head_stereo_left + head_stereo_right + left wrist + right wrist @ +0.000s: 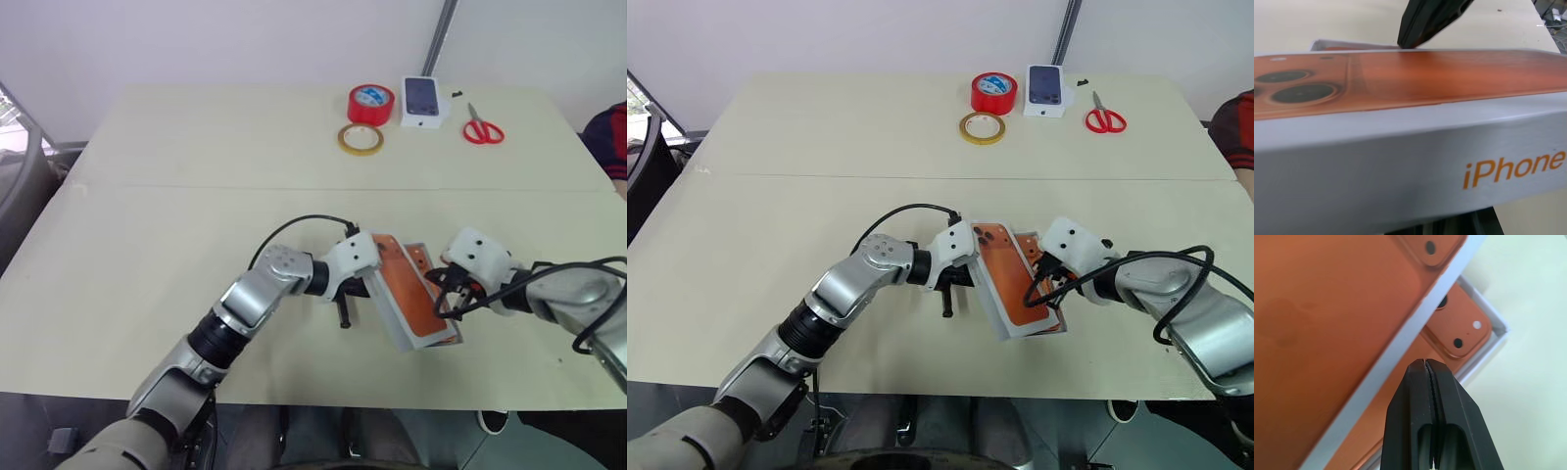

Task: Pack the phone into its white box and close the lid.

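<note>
The lid's iPhone side (386, 313) sits up over my left gripper. Next, my left gripper moves out and pushes that side of the lid until the lid covers the box (420, 256).
The lid (409, 294), white-sided with an orange phone picture on top, lies tilted over the white box (1492, 343) near the table's front edge. Past the lid's right long edge the orange phone (1459, 328) shows, lying inside the box with its camera corner in sight. My left gripper (343, 305) is shut, its fingertips under the lid's left long side, where "iPhone" is printed. At the lid's right long edge my right gripper (1426, 363) is shut too, its fingertips resting on that edge. The lid is not seated on the box.
At the table's far side stand a red tape roll (370, 103), a tan tape roll (361, 139), a small white box with a dark phone picture (422, 101) and red scissors (482, 127). A person's sleeve (612, 137) shows at the right edge.
</note>
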Controlling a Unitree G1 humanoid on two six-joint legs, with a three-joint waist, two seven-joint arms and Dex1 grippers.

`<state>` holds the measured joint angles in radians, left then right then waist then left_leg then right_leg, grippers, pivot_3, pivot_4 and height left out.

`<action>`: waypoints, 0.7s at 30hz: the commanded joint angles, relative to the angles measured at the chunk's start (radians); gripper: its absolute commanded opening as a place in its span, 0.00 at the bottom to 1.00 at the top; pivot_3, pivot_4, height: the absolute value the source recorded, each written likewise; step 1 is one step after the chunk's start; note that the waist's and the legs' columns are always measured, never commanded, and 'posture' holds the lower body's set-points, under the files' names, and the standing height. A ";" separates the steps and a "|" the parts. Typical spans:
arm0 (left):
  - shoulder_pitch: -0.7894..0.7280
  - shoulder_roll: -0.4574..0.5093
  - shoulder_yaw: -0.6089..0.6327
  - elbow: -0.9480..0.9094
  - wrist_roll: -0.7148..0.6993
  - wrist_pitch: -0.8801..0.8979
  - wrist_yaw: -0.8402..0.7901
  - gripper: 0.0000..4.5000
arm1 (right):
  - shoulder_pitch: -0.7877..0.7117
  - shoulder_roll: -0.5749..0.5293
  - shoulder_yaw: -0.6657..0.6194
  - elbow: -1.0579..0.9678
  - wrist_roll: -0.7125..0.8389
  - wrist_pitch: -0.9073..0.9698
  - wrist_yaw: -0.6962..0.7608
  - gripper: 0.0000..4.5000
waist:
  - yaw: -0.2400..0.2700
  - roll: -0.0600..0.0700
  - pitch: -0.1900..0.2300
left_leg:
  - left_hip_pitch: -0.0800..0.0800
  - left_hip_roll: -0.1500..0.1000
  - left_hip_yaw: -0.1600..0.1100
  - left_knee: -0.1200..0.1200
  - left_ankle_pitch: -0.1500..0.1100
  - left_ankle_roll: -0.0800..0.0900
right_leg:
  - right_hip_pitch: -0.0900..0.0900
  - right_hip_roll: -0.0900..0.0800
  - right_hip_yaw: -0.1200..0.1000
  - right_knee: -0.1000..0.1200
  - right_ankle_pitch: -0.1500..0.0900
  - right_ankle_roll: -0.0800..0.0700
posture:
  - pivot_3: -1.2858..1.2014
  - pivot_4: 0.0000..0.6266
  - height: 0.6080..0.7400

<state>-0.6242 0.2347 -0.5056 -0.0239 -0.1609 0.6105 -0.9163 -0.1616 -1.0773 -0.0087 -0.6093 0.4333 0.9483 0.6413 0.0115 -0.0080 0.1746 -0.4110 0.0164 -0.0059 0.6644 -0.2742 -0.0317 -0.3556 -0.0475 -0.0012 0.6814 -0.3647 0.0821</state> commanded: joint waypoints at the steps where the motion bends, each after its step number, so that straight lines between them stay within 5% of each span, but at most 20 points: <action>1: -0.011 0.017 0.022 -0.018 -0.002 0.002 -0.006 0.00 | 0.003 0.002 -0.043 -0.012 -0.021 0.002 -0.010 0.00 | 0.000 0.000 0.000 | 0.000 0.000 0.000 0.000 0.000 0.000 | 0.000 0.000 0.000 0.000 0.000 0.000 | 0.52 0.24 1.00; 21: 0.060 0.197 0.079 -0.144 -0.084 0.111 -0.086 0.00 | -0.024 0.023 -0.021 0.028 -0.063 -0.018 0.008 0.00 | -0.001 0.000 0.000 | 0.000 0.000 0.000 0.000 0.000 0.000 | 0.000 0.000 0.000 0.000 0.000 0.000 | 0.52 0.24 1.00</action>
<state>-0.5618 0.4306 -0.4435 -0.1209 -0.2243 0.7183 -0.9863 -0.1708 -1.0575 -0.0153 -0.5752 0.3774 0.9471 0.6454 0.0108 -0.0078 0.1745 -0.4110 0.0164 -0.0059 0.6646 -0.2741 -0.0319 -0.3556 -0.0477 -0.0012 0.6817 -0.3647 0.0821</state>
